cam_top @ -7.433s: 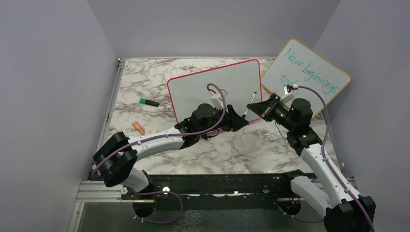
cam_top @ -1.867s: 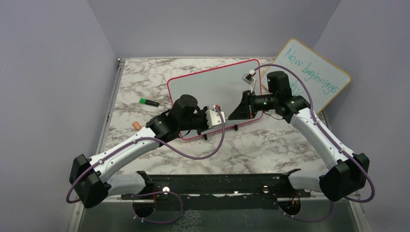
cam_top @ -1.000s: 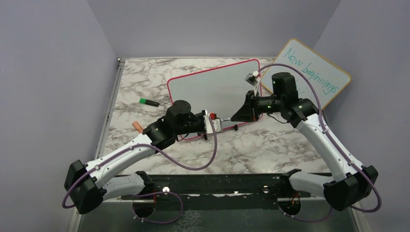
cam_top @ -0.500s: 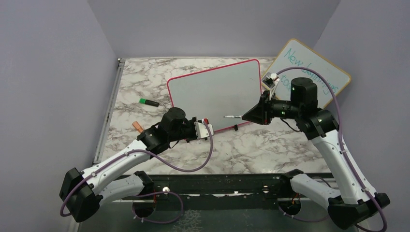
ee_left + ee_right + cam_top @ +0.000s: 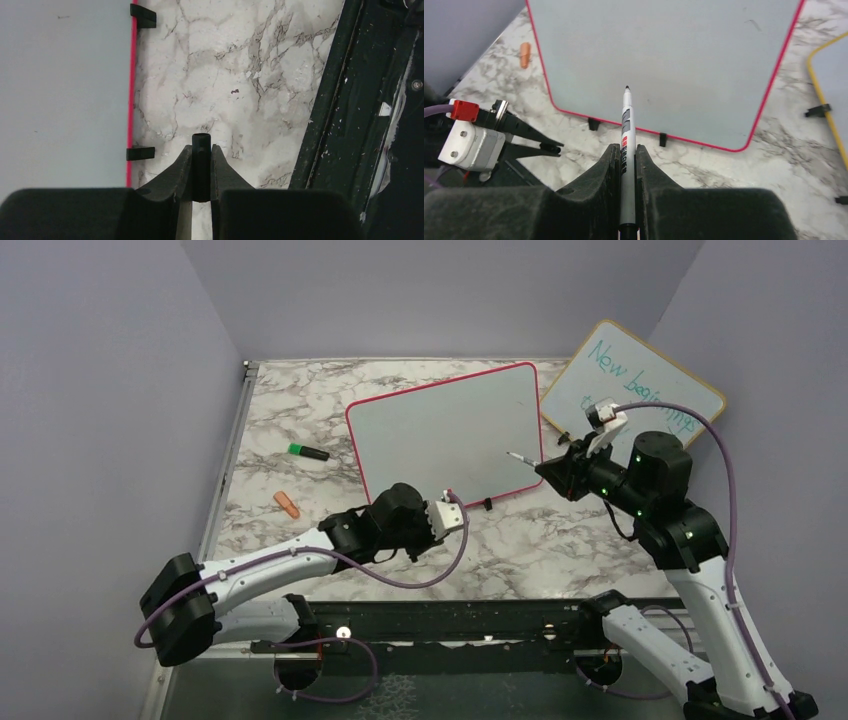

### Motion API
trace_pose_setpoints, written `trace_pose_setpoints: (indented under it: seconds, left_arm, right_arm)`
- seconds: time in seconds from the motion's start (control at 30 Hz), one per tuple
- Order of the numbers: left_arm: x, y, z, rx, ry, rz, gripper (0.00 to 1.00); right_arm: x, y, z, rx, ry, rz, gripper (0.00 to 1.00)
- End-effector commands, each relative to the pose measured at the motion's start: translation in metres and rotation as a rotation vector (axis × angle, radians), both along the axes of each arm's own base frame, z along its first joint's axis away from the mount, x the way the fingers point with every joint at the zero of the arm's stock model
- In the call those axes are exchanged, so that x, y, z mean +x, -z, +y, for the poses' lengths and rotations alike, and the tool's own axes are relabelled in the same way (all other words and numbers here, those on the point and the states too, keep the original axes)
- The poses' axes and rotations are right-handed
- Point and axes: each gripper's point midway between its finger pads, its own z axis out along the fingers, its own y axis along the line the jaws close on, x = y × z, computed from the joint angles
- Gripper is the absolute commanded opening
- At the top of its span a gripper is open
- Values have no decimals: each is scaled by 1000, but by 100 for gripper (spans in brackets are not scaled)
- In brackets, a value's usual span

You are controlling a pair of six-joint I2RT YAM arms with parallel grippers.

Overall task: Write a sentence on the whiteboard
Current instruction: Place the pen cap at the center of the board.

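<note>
The black marker cap (image 5: 201, 160) is above open marble (image 5: 450, 560), clear of the whiteboard's feet, so I should keep lowering it with my left gripper and let it go there.
The whiteboard (image 5: 445, 435), with a pink-red frame and black feet, stands tilted at mid table and is blank; no sentence shows on it. My right gripper (image 5: 553, 467) is shut on a grey uncapped marker (image 5: 522, 459) just off the board's right lower corner. In the right wrist view the marker (image 5: 626, 125) points at the board (image 5: 664, 55) from a little distance. My left gripper (image 5: 456, 519) hovers in front of the board's lower edge, shut on a black marker cap (image 5: 201, 159); the board's red edge (image 5: 131, 90) is to its left.
A wooden-framed board with teal writing (image 5: 640, 380) leans at the back right, and its yellow edge shows in the right wrist view (image 5: 821, 90). A green marker (image 5: 308, 452) and an orange piece (image 5: 287, 504) lie left of the whiteboard. A black rail (image 5: 345, 100) runs along the near table edge.
The two grippers have drawn apart: the right one pulled back right and up with the bare marker, the left one moved toward the near edge holding the cap.
</note>
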Motion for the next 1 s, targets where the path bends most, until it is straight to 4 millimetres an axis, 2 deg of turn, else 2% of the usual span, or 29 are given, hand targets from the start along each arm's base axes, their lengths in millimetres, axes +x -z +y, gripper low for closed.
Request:
trace_pose_setpoints:
  seconds: [0.0, 0.2, 0.4, 0.6, 0.77, 0.97]
  left_arm:
    - [5, 16, -7, -12, -246, 150, 0]
    - [6, 55, -18, 41, -410, 275, 0]
    - [10, 79, -32, 63, -486, 323, 1]
    - [5, 97, -41, 92, -520, 367, 10]
    - [1, 111, -34, 150, -542, 363, 22]
    - [5, 110, -26, 186, -583, 337, 34]
  right_arm:
    - [13, -14, -32, -39, 185, -132, 1]
    - [11, -7, -44, -46, 246, -150, 0]
    - [10, -2, -48, -52, 261, -151, 1]
    - [9, 0, -48, -52, 259, -155, 1]
    - [11, 1, -48, -58, 262, -154, 1]
    - [10, 3, -46, -56, 247, -150, 0]
